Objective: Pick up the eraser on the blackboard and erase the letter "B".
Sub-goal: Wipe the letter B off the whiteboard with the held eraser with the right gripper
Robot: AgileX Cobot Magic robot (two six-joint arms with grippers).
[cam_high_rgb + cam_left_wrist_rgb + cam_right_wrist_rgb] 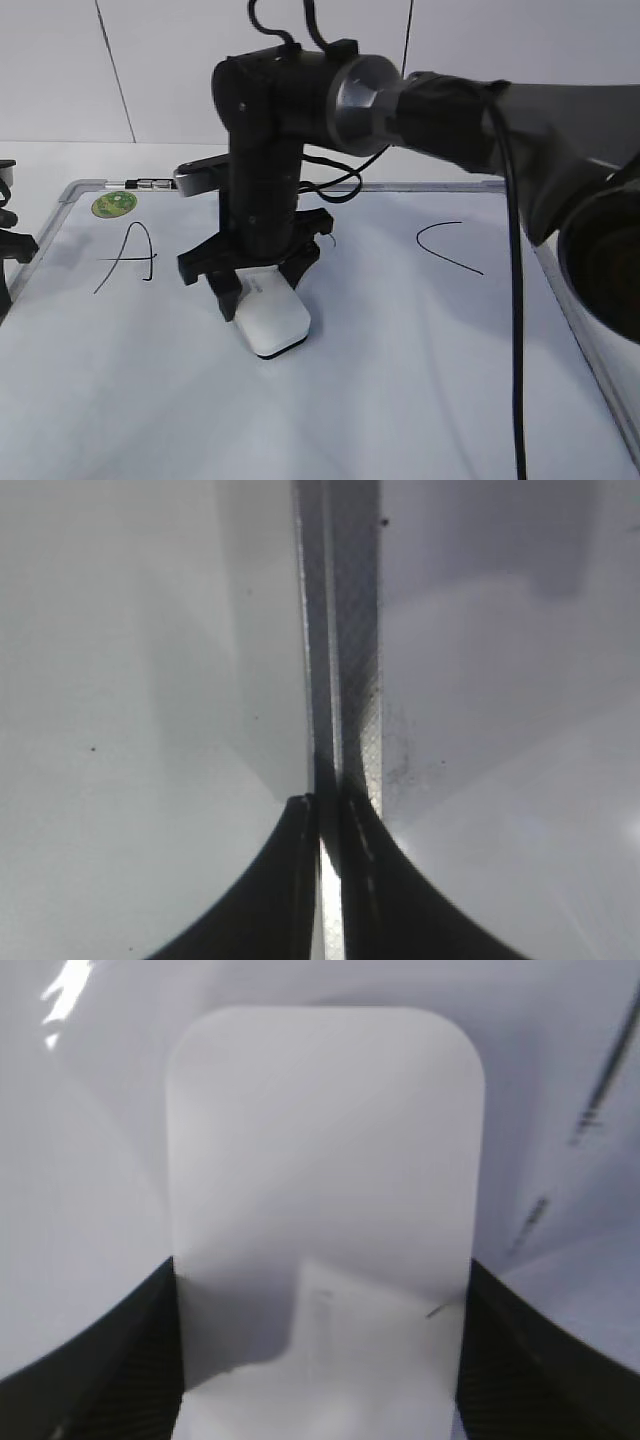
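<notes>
The eraser (pixel 272 318) is below the "B", and the letter's dark strokes still show next to the wrist of the robot's right gripper. The robot should slide the eraser back up over those strokes (pixel 333 240).
The white eraser (pixel 275 318) lies flat on the whiteboard (pixel 400 390), between the "A" (pixel 130 258) and the "C" (pixel 445 245). My right gripper (pixel 262 290) reaches across the middle and is shut on the eraser's sides. In the right wrist view the eraser (pixel 320 1160) fills the space between the black fingers (pixel 320 1360). The letter "B" is hidden behind the right arm; only a small black stroke (pixel 331 238) shows beside the wrist. My left gripper (pixel 328 815) is shut and empty over the board's metal frame (pixel 345 630), at the far left of the exterior view (pixel 8 240).
A round green sticker (pixel 113 204) sits in the board's top left corner, and a small black-and-silver clip (pixel 150 184) is on the top frame. Thin dark marker strokes (pixel 600 1080) show at the right of the right wrist view. A white wall stands behind the table.
</notes>
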